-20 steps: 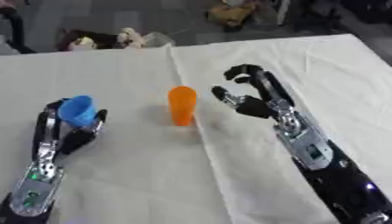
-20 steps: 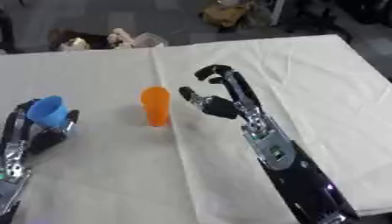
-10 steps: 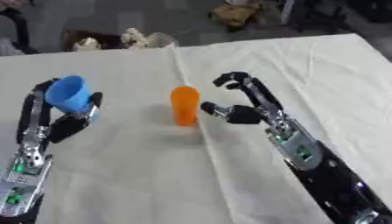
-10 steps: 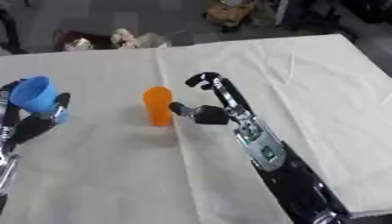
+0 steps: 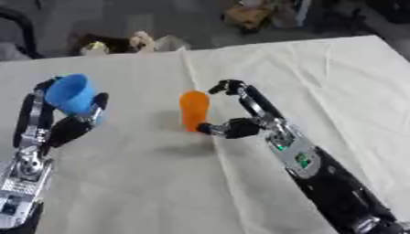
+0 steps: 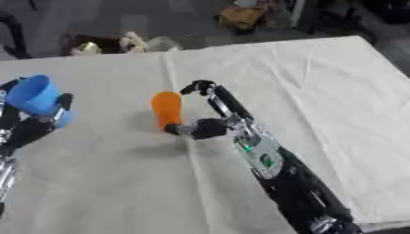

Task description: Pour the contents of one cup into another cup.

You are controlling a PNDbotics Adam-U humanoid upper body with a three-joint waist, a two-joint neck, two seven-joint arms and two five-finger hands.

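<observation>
The blue cup is up in the air with its opening facing up. I should expect small pieces hidden inside it to fall into the orange cup.
An orange cup (image 5: 193,110) stands upright near the middle of the white cloth. My right hand (image 5: 248,123) sits just to its right, open. The thumb tip touches the cup's lower side, and the arched fingers (image 5: 227,86) stand close beside its rim without wrapping it. A blue cup (image 5: 70,93) is lifted off the table at the left, tilted slightly, with my left hand (image 5: 68,128) shut on it from below and behind. What either cup holds is not visible.
The white cloth (image 5: 320,73) covers the table, with a crease running from the far edge towards the orange cup. Beyond the far edge lie small light objects (image 5: 132,42) and a brownish bundle (image 5: 250,13) on a dark floor.
My left hand has raised the blue cup higher off the table. My right hand has moved left to the orange cup, and its thumb now reaches the cup's base.
</observation>
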